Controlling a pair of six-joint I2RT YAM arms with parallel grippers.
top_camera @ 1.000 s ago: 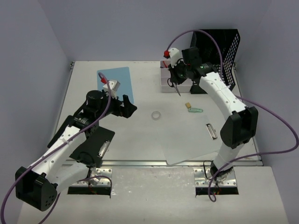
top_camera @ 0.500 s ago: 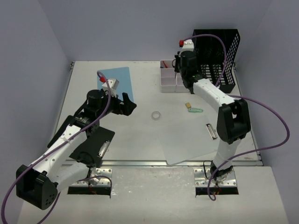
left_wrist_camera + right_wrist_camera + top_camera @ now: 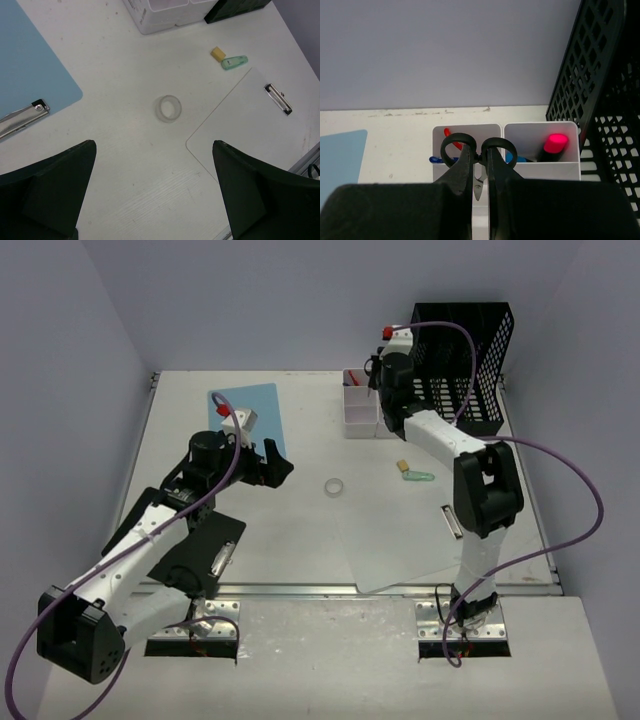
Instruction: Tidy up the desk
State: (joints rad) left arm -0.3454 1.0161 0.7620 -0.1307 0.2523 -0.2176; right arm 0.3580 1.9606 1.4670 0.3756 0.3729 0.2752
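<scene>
The scissors' blades (image 3: 478, 192) are pointing straight down above the open white bin (image 3: 357, 398) in front of the pens, so the robot's right gripper should keep going down until the blades are inside, then let go.
The desk (image 3: 300, 530) is a large off-white tabletop with a metal rail along its near edge. My right gripper (image 3: 378, 380) is shut on black-handled scissors (image 3: 454, 145), blades pointing down, held over the white compartment bins (image 3: 360, 415) at the back. In the right wrist view the handle loops stick out past my fingertips (image 3: 468, 159), above the bins (image 3: 540, 167). My left gripper (image 3: 270, 465) is open and empty above the desk; in the left wrist view its jaws (image 3: 155, 185) stand wide apart, just short of a clear tape ring (image 3: 168, 108).
A black mesh rack (image 3: 465, 360) stands right of the bins. The bins hold a red-capped marker (image 3: 554, 142) and pens. On the desk lie a blue clipboard (image 3: 250, 410), the tape ring (image 3: 335, 486), a yellow eraser (image 3: 402, 466), a green item (image 3: 420, 477), a white clipboard (image 3: 430, 540) and a black pad (image 3: 205, 540).
My right gripper has carried the scissors from in front of the bins back and up over them, turning the wrist. The left arm has barely shifted.
</scene>
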